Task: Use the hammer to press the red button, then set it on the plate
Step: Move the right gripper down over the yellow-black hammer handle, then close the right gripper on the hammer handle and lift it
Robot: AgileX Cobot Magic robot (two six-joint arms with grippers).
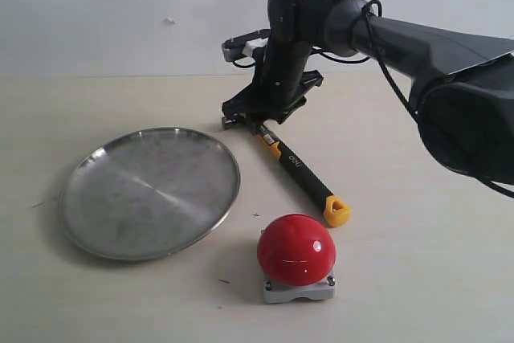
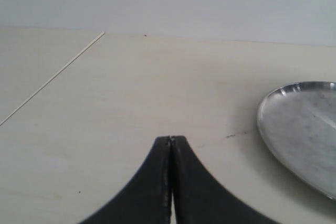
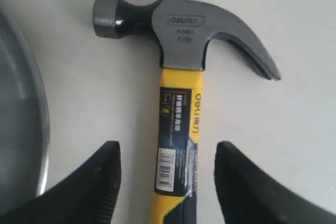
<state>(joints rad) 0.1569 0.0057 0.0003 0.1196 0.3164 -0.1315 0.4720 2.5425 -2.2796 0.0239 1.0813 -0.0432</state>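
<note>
The hammer's handle (image 3: 177, 129) is straight between the open fingers of my right gripper. I should keep going down until the fingers are on both sides of the barcode label (image 3: 166, 170), and then close them there.
The hammer (image 1: 303, 176) lies flat on the table, its yellow looped end near the red button (image 1: 295, 248) and its head hidden under my right gripper (image 1: 255, 122). In the right wrist view the hammer (image 3: 181, 66) shows its dark steel head and yellow-black handle running between my open right gripper (image 3: 168, 153); the fingers stand either side of the handle with gaps, not touching it. The steel plate (image 1: 150, 191) sits left of the hammer. My left gripper (image 2: 171, 140) is shut on nothing, hovering over bare table beside the plate (image 2: 299, 129).
The right arm (image 1: 418, 46) reaches in from the right over the back of the table. A thin seam line (image 2: 52, 80) crosses the tabletop in the left wrist view. The plate's rim (image 3: 44, 129) lies close beside one right finger.
</note>
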